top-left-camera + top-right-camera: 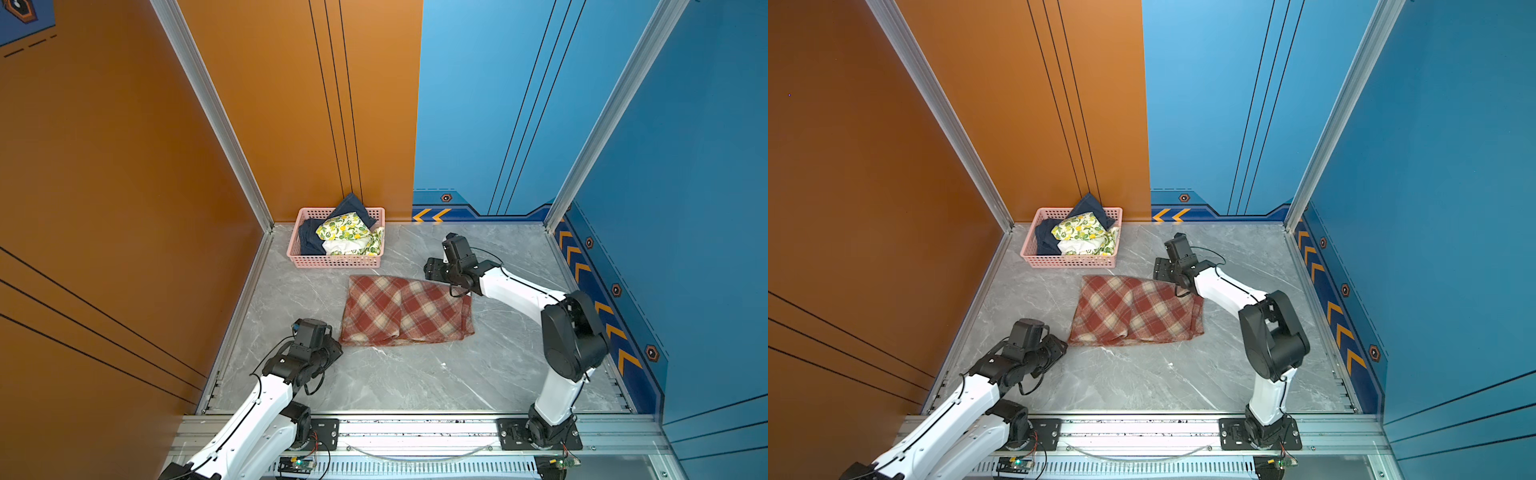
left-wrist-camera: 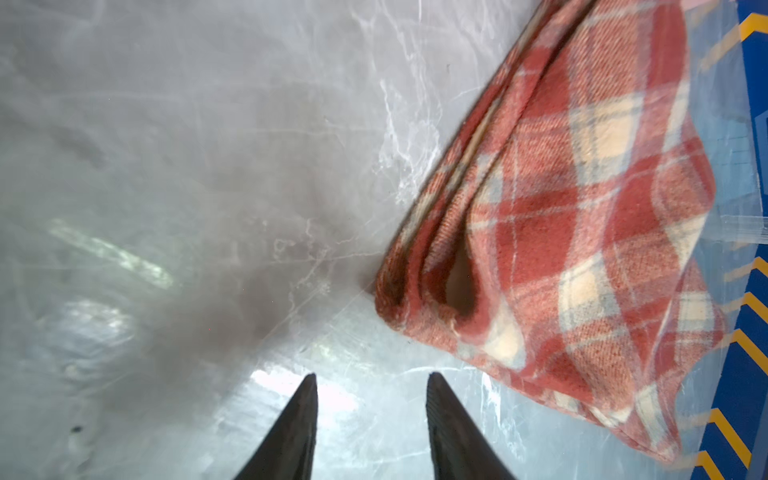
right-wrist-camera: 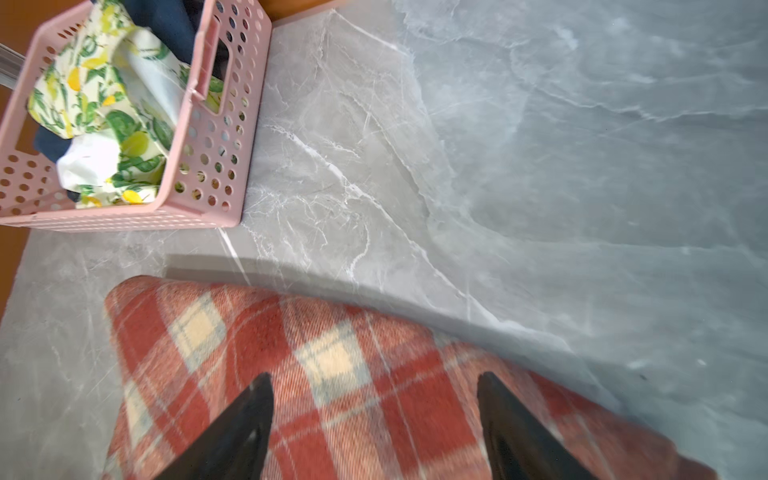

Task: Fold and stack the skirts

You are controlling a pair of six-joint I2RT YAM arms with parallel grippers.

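The plaid skirt's top layer puckers midway along its near edge, so the robot's right gripper should go to the skirt's near corner and pull the top layer smooth.
The rust-red and cream plaid skirt lies folded in layers on the grey marble table. My left gripper hovers just off its near-left corner, open, with only bare table between the fingers. At the skirt's far right edge, my right gripper hangs open above the plaid cloth, holding nothing. The lemon-and-leaf print skirt and the dark blue denim skirt lie crumpled in the basket.
A pink perforated basket stands at the table's back left against the orange wall. Bare marble lies in front of and to the right of the plaid skirt. Metal rails run along the table's near edge.
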